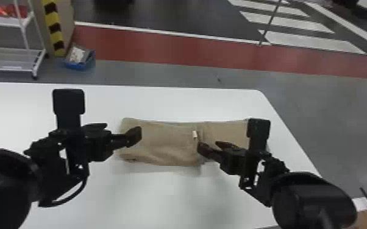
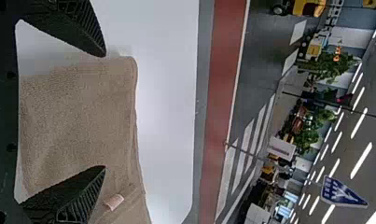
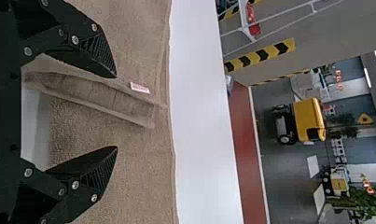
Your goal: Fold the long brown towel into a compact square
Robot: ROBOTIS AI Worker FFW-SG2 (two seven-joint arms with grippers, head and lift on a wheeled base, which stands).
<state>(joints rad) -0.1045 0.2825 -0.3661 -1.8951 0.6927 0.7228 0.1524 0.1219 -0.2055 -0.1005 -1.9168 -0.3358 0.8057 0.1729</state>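
Observation:
The towel's tagged edge (image 1: 195,135) rests loosely across the single layer, so when I pull, the top layer (image 1: 163,143) will peel up by itself and bring the fold along.
The brown towel (image 1: 167,143) lies flat on the white table, its left part folded over so that the layer's edge, with a small white tag (image 1: 195,134), falls near the middle. At the towel's left end is my left gripper (image 1: 120,134); in the left wrist view the left gripper (image 2: 105,111) is open above the brown towel (image 2: 83,112). Over the right half stands my right gripper (image 1: 212,146). Seen from its wrist, the right gripper (image 3: 116,112) is open, with the fold's edge and single layer of brown towel (image 3: 143,158) beyond its fingers.
The white table (image 1: 161,103) has its right edge slanting just beyond the right arm. On the floor behind stand a white shelf rack (image 1: 12,58) and a blue bin (image 1: 79,61). Both forearms reach over the table's near part.

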